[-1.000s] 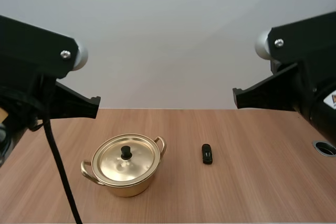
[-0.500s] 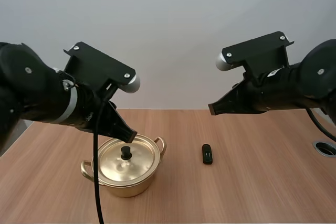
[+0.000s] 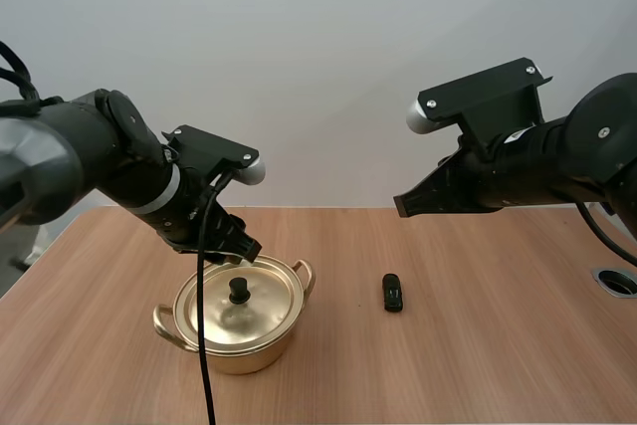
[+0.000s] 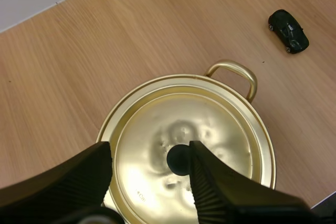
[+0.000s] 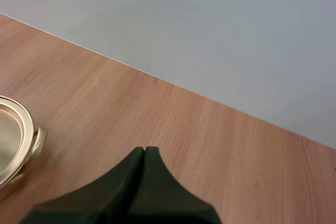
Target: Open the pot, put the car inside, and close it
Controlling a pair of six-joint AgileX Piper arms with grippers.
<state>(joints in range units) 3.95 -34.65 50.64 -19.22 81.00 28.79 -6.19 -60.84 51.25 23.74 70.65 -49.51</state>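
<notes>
The lid's rim (image 3: 298, 286) goes plain past the pot's handle, so the lid will come off in one piece and the pot will stay standing when I lift the lid's knob.
A gold pot (image 3: 237, 340) stands on the table left of centre, its lid (image 3: 261, 308) on and closed with a black knob (image 3: 239, 290). My left gripper (image 3: 244, 251) hovers just above the lid's far side. In the left wrist view its fingers (image 4: 151, 153) stand open over the lid (image 4: 210, 124), the knob (image 4: 179, 159) close to one fingertip and untouched. A small black toy car (image 3: 394, 292) lies on the wood right of the pot, also seen beyond the pot's handle (image 4: 289, 30). My right gripper (image 3: 401, 208) hangs shut, high above and behind the car, its fingers (image 5: 144, 153) pressed together.
The wooden table (image 3: 478, 365) has bare room in front of and to the right of the car. A round cable hole (image 3: 617, 281) sits at the table's right edge. A plain pale wall stands behind the table. The pot's rim (image 5: 16, 140) shows beside my right fingers.
Both arms swung forward into view. My left gripper then came down closer to the lid and opened its fingers. My right arm has held still for the last half second.
</notes>
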